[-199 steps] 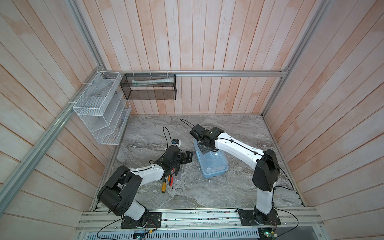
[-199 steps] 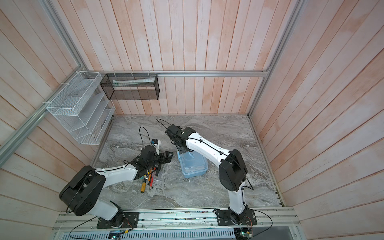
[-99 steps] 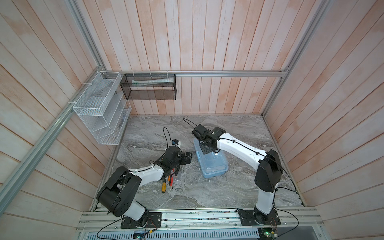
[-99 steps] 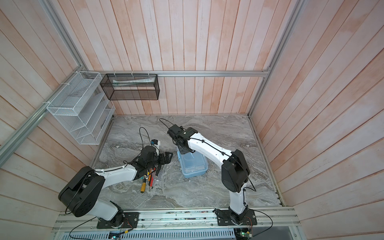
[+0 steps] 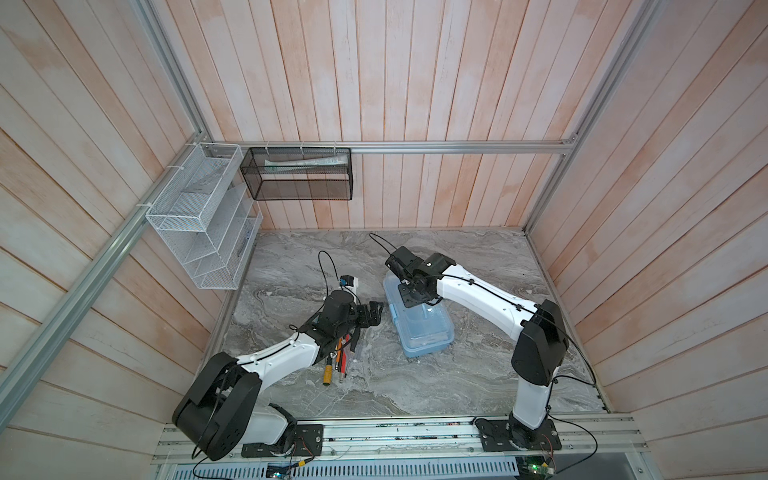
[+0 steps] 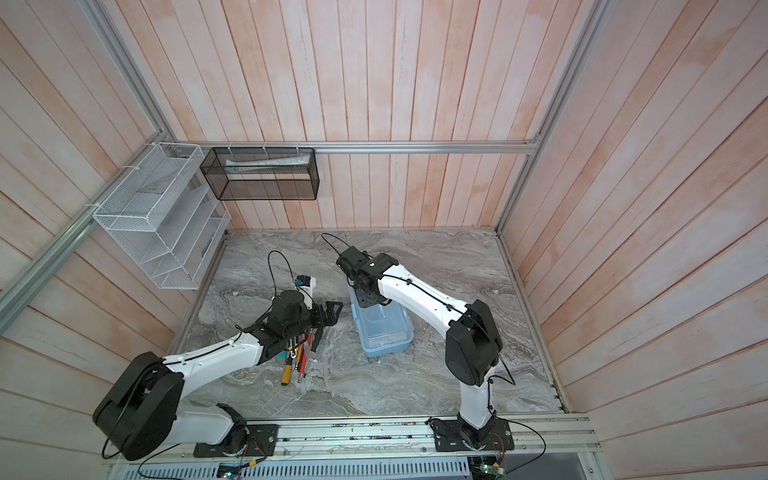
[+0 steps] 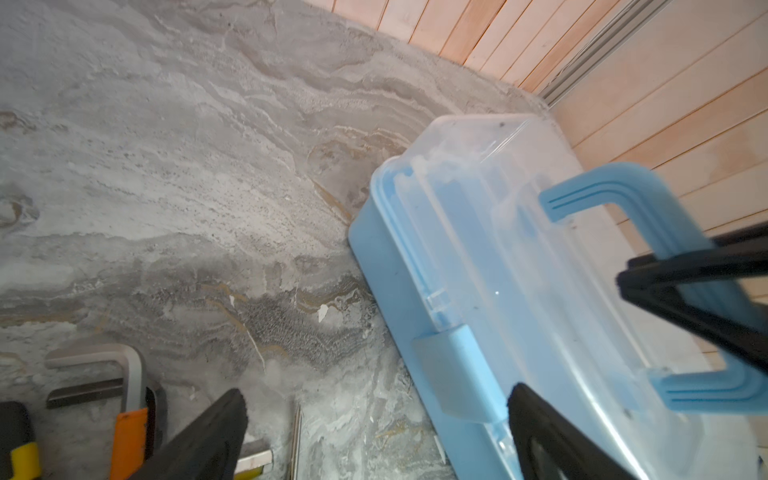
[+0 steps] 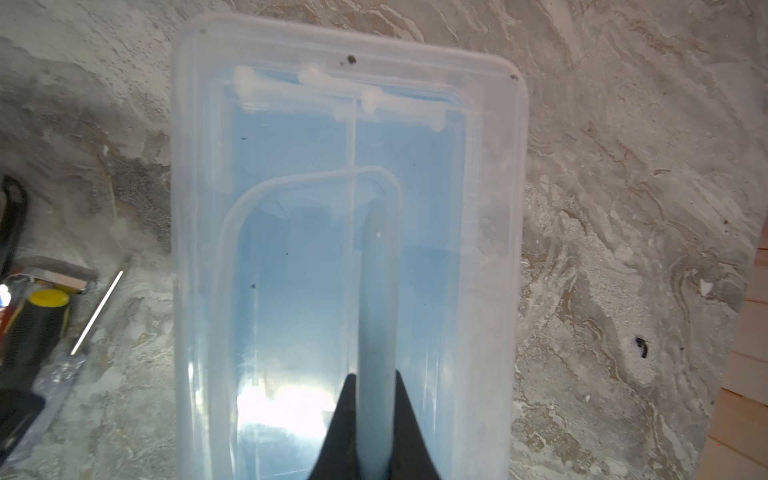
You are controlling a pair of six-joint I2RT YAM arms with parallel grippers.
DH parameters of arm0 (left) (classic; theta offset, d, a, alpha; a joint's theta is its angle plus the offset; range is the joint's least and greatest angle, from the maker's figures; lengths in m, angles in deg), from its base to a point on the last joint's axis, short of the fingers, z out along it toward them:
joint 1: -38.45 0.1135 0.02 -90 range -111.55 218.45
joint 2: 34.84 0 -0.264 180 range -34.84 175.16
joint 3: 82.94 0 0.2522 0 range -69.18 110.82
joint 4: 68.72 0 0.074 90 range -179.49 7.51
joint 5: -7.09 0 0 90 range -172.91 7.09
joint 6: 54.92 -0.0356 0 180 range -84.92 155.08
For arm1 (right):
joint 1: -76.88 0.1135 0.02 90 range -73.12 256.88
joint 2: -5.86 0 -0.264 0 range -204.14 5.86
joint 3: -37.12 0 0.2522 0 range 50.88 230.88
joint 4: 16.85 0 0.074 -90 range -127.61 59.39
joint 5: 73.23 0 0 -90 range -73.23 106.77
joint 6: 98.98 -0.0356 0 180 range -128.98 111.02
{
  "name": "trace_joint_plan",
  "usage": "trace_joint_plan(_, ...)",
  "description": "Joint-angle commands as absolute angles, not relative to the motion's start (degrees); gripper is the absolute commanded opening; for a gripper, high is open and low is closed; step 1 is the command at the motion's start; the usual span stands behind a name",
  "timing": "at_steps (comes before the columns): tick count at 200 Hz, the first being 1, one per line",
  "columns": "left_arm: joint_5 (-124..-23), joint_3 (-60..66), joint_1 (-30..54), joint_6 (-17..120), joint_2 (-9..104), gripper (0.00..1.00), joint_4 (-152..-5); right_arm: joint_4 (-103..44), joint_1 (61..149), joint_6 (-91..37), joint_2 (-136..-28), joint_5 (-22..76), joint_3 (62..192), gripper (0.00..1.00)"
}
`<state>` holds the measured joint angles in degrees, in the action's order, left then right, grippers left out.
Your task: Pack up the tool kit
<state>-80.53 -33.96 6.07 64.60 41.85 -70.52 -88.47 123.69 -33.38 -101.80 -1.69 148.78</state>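
The latch (image 7: 461,374) hangs low on the side of the case, which is lying flat. My right gripper should tilt the case by its handle (image 7: 670,214) before my left gripper goes to the latch.
The tool kit (image 5: 424,332) (image 6: 386,334), a pale-blue case with its clear lid (image 8: 291,208) down, lies mid-table in both top views. My right gripper (image 5: 410,293) (image 6: 365,297) (image 8: 375,382) comes down over the case's far half and is shut on the blue loop handle (image 8: 376,291) (image 7: 648,195), which stands up from the lid. My left gripper (image 5: 374,313) (image 6: 332,311) (image 7: 376,395) is open just left of the case (image 7: 478,270), holding nothing. Loose hand tools (image 5: 338,357) (image 6: 297,357) lie under the left wrist.
A white wire mesh rack (image 5: 199,220) hangs on the left wall and a black mesh basket (image 5: 297,178) on the back wall. A screwdriver with a yellow and black handle (image 8: 41,307) and an orange-handled tool (image 7: 129,432) lie left of the case.
My right gripper has shut on the case's handle, and its arm has shifted slightly. The left arm has risen a little, and the case has barely moved.
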Motion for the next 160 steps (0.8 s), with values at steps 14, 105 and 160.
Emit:
trace_joint_plan(14, -81.3, -34.2, 6.7, 61.4, 35.6, 1.0, -72.0, -80.2, 123.1, -33.9, -98.1, 9.0, 152.3, 0.0)
trace_joint_plan(105, -75.1, -27.9, 6.9, 59.4, 34.4, 1.0, -79.4, -36.8, 103.5, -46.0, -79.8, 47.5, 114.9, 0.0)
trace_joint_plan(160, -73.9, -24.9, 4.3, 61.4, 37.9, 1.0, -79.1, -33.6, 96.5, -44.7, -75.3, 50.8, 103.9, 0.0)
